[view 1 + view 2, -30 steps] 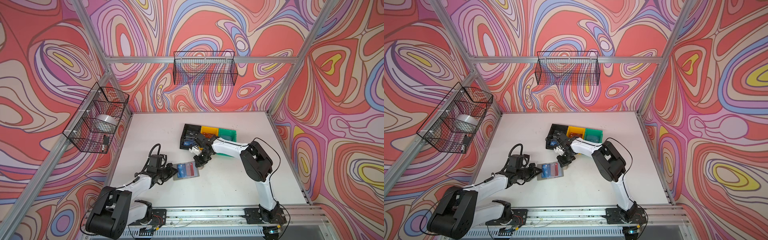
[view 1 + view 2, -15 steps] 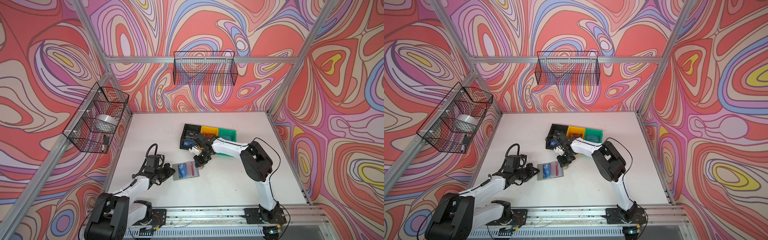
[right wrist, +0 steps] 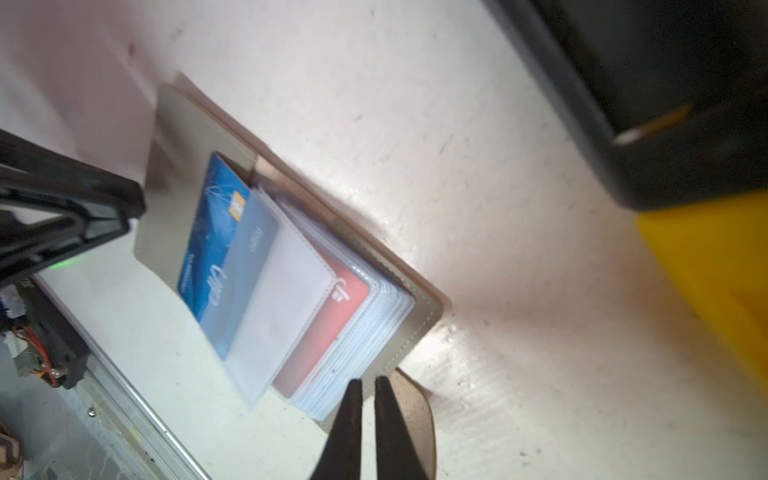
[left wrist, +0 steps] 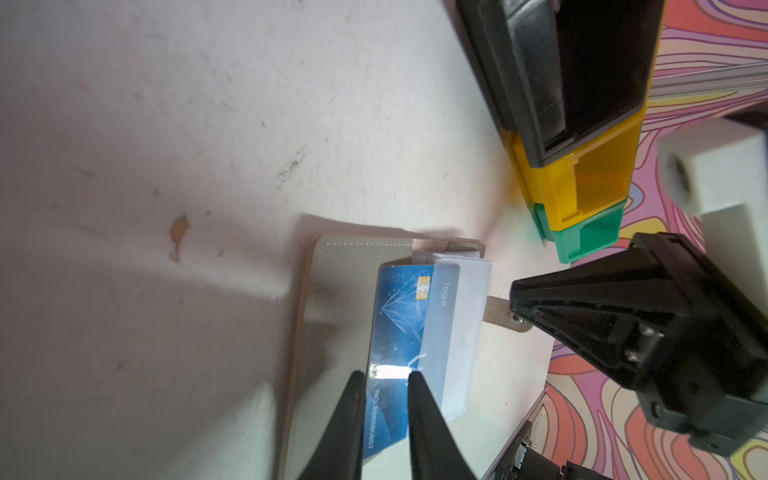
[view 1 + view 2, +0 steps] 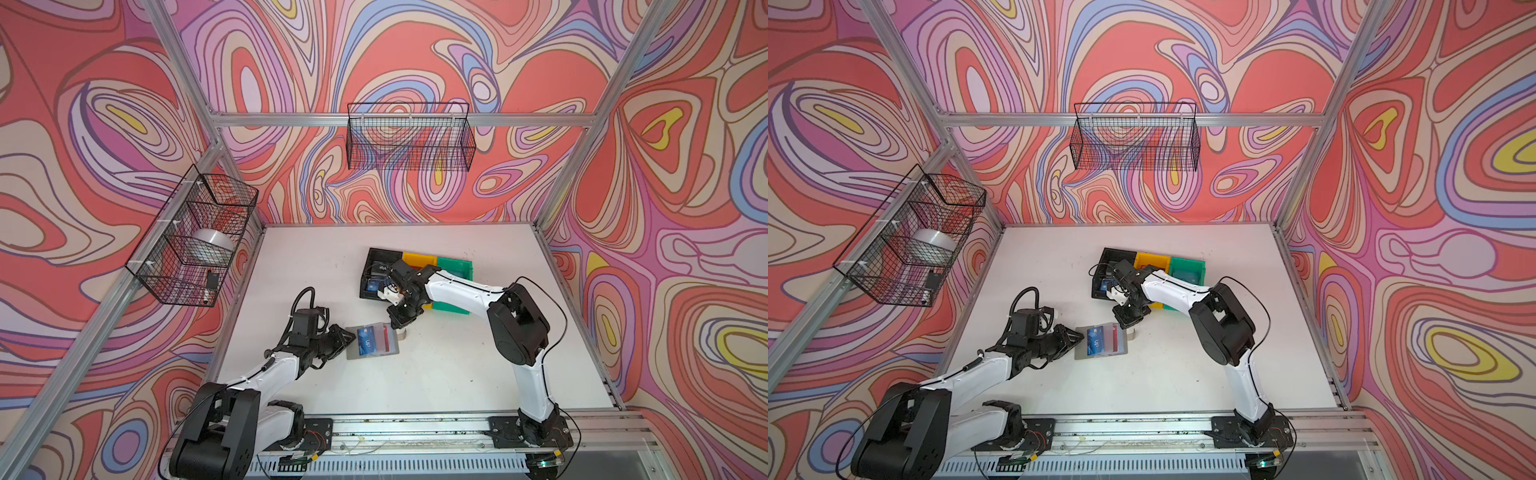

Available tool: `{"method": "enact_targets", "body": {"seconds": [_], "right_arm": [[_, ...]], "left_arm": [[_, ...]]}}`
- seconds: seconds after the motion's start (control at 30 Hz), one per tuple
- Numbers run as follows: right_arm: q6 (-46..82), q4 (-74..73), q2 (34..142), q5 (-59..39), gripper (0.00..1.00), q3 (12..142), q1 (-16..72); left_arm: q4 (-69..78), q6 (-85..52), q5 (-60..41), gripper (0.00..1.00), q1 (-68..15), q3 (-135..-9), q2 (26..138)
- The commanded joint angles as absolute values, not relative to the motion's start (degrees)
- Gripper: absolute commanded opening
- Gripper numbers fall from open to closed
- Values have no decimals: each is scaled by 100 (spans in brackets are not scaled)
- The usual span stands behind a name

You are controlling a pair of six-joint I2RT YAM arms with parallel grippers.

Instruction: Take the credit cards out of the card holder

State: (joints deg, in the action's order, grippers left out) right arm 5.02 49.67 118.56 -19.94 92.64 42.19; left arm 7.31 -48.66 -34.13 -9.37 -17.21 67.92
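Note:
Next, my right gripper presses the sleeve down before my left gripper pulls the card, because the blue card's clear sleeve sticks up loose from the card holder.
The grey card holder lies open on the white table, with clear sleeves fanned out. A blue credit card sticks partly out of a sleeve over the left flap. A red card sits inside a sleeve. My left gripper hovers at the blue card's free end, jaws slightly apart, nothing between them. My right gripper points down, slightly open, its tips at the holder's right edge beside the snap tab.
Behind the holder stand a black bin with cards inside, a yellow bin and a green bin, with the right arm reaching over them. Wire baskets hang on the left and back walls.
My left gripper's jaws have parted. The left arm drew back to the left, then came a little to the right again at the holder's left edge. The right arm has risen a little.

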Motion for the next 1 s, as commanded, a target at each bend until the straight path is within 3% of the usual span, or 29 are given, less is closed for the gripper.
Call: {"method": "enact_targets", "body": {"seconds": [0.0, 0.5, 0.97], "right_arm": [[476, 5037, 11592, -2165, 12, 9461, 4243], [728, 4574, 11908, -2712, 11, 9144, 4476], [835, 4386, 12299, -2507, 11, 8754, 4482]], "left_arm": [[882, -4930, -3487, 22, -912, -1645, 6893], [1546, -5071, -3636, 25, -907, -1421, 7276], [1718, -5113, -3668, 30, -910, -1371, 7345]]}}
